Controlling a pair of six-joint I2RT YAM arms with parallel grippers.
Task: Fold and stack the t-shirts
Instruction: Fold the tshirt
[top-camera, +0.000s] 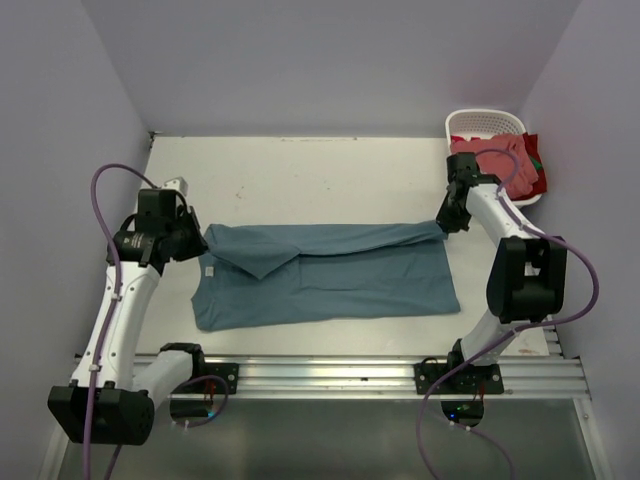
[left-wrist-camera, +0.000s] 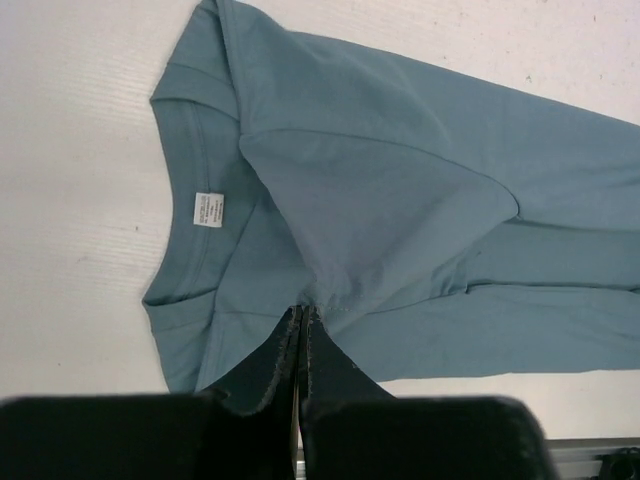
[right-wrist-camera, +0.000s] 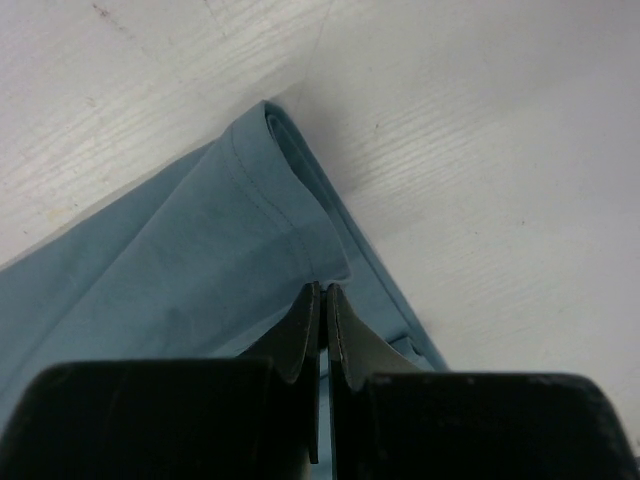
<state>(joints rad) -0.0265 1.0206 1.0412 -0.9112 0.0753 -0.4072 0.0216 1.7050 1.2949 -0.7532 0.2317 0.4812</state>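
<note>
The teal-blue t-shirt lies crosswise with its collar (top-camera: 206, 272) by the robot's left gripper, so next the right gripper grabs the cloth inside its hem (top-camera: 415, 236) and turns the t-shirt lengthwise.
The teal-blue t-shirt (top-camera: 330, 275) lies flat across the middle of the table, collar to the left, its far long edge folded over toward the near side. My left gripper (top-camera: 196, 243) is shut and empty above the shirt's collar end; in the left wrist view the gripper (left-wrist-camera: 302, 312) hovers over the cloth (left-wrist-camera: 400, 200) near the white neck label (left-wrist-camera: 208, 209). My right gripper (top-camera: 446, 222) is shut on the far hem corner, and the right wrist view shows the gripper (right-wrist-camera: 324, 288) on the hem (right-wrist-camera: 200, 250). The salmon pink-red t-shirt (top-camera: 505, 160) sits bunched in the basket.
A white slotted plastic basket (top-camera: 484, 124) stands at the far right corner against the wall. Grey walls close in the table on three sides. A metal rail (top-camera: 330, 375) with the arm bases runs along the near edge.
</note>
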